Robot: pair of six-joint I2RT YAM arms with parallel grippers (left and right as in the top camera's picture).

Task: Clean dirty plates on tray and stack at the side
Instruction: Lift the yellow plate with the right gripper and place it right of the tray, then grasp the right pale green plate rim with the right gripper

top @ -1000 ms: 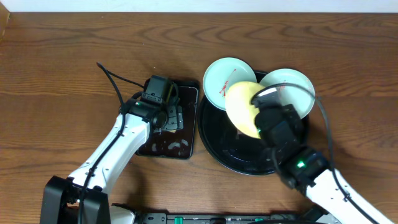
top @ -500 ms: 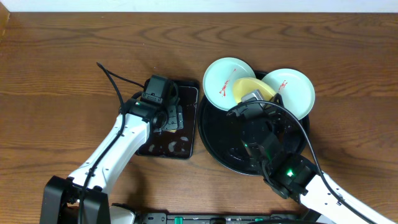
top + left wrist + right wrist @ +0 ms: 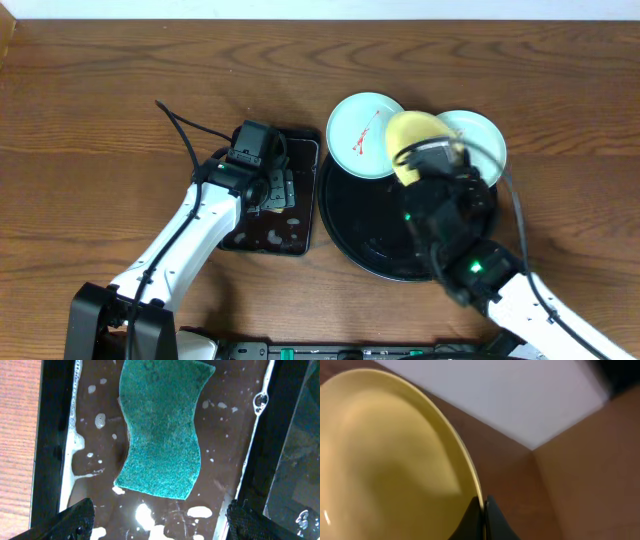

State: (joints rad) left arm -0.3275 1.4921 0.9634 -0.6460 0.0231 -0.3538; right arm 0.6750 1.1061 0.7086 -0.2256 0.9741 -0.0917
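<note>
My right gripper goes on to the wood [image 3: 560, 175] beside the round tray before it lets go of the plate flat there, because the pale yellow plate's side [image 3: 407, 136] is clean and the wood is open.
My right gripper [image 3: 483, 515] is shut on the rim of the pale yellow plate [image 3: 390, 460] and holds it tilted up above the round black tray [image 3: 365, 235]; the plate shows in the overhead view [image 3: 410, 140] too. Two pale blue-white plates lean on the tray's far rim: one [image 3: 358, 135] with red smears at the left, one [image 3: 478, 140] at the right, partly hidden by the yellow plate. My left gripper [image 3: 160, 522] is open just above the green sponge [image 3: 162, 425].
The sponge lies in a small rectangular black tray [image 3: 285, 215] holding soapy water, left of the round tray. Wooden table [image 3: 100, 120] all around. A black cable [image 3: 180, 125] runs from the left arm.
My right arm has turned the yellow plate, from facing up over the tray, down low, then back up on edge near the far rim. The left arm has not moved.
</note>
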